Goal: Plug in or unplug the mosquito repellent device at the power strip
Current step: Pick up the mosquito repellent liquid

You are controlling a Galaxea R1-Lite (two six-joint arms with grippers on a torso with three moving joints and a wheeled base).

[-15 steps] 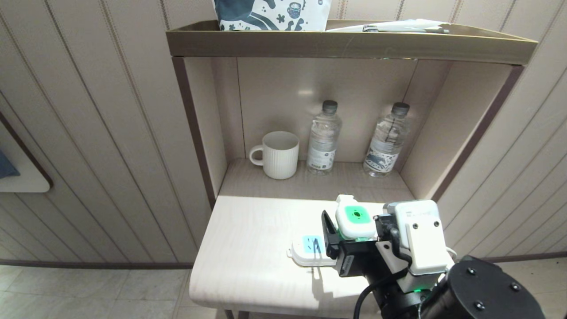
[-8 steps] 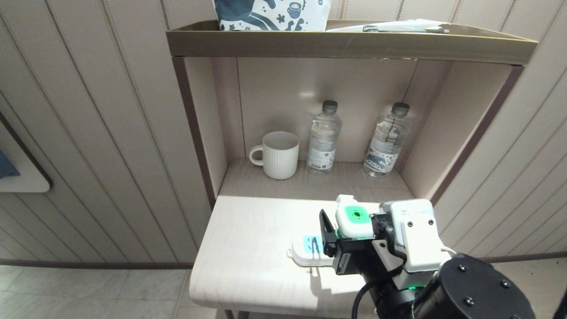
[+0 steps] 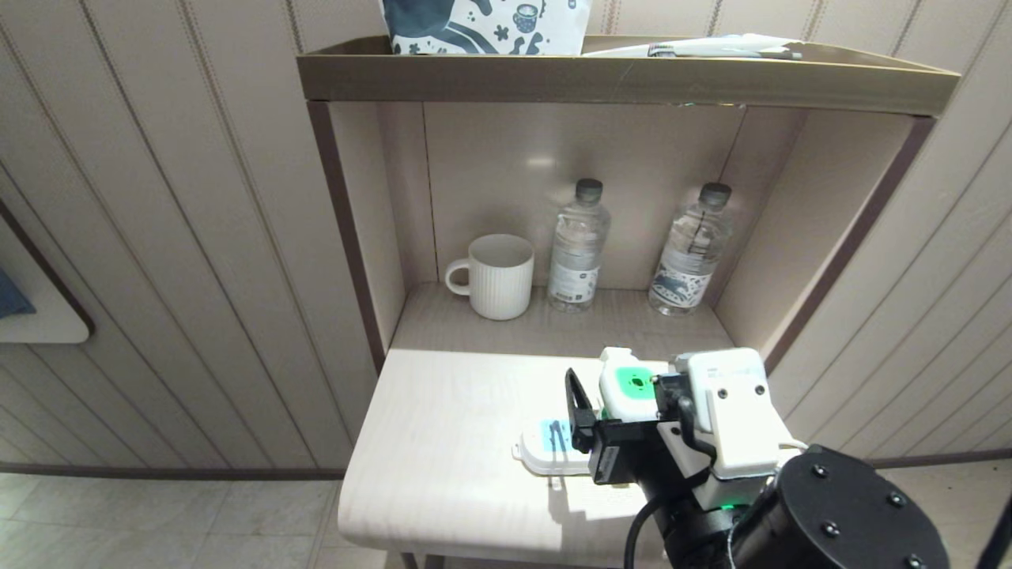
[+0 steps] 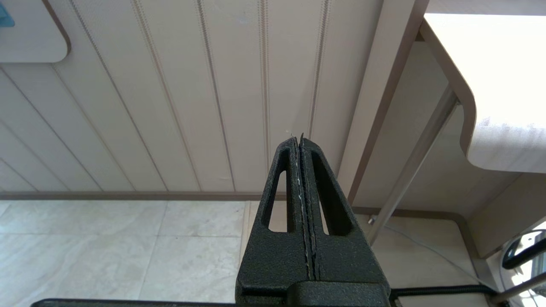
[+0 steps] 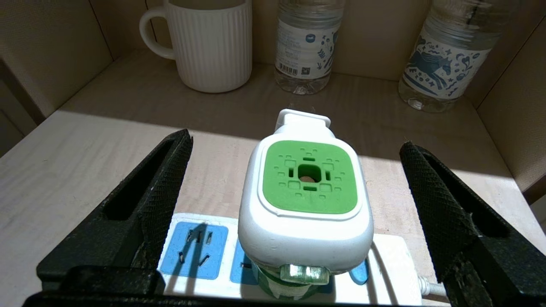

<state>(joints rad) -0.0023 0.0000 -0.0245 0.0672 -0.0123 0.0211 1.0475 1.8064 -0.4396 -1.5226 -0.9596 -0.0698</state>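
Note:
The mosquito repellent device (image 3: 630,388) will come away from the power strip when I pick it up, because the device's plug tab (image 3: 618,355) faces away from the sockets.
The mosquito repellent device (image 5: 307,192), white with a green top panel, stands upright on the power strip (image 5: 194,249) over its middle and right sockets. Its prongs are hidden, and the green bottle shows only underneath. My right gripper (image 5: 295,143) is open, one finger on each side of the device and neither touching it. From the head view, the device (image 3: 628,387) sits beside the black finger (image 3: 579,407) near the table's front right, with the strip's (image 3: 545,452) left blue socket uncovered. The left gripper (image 4: 297,138) hangs shut beside the table, above the floor.
A white ribbed mug (image 3: 496,276) and two clear water bottles (image 3: 577,245) (image 3: 692,249) stand at the back of the niche. Side walls and an upper shelf (image 3: 624,79) enclose it. The strip's thin cord (image 5: 431,288) leads off to the right.
My right arm has crept slightly left and forward, bringing the fingers further along the device. The device and the strip have not moved.

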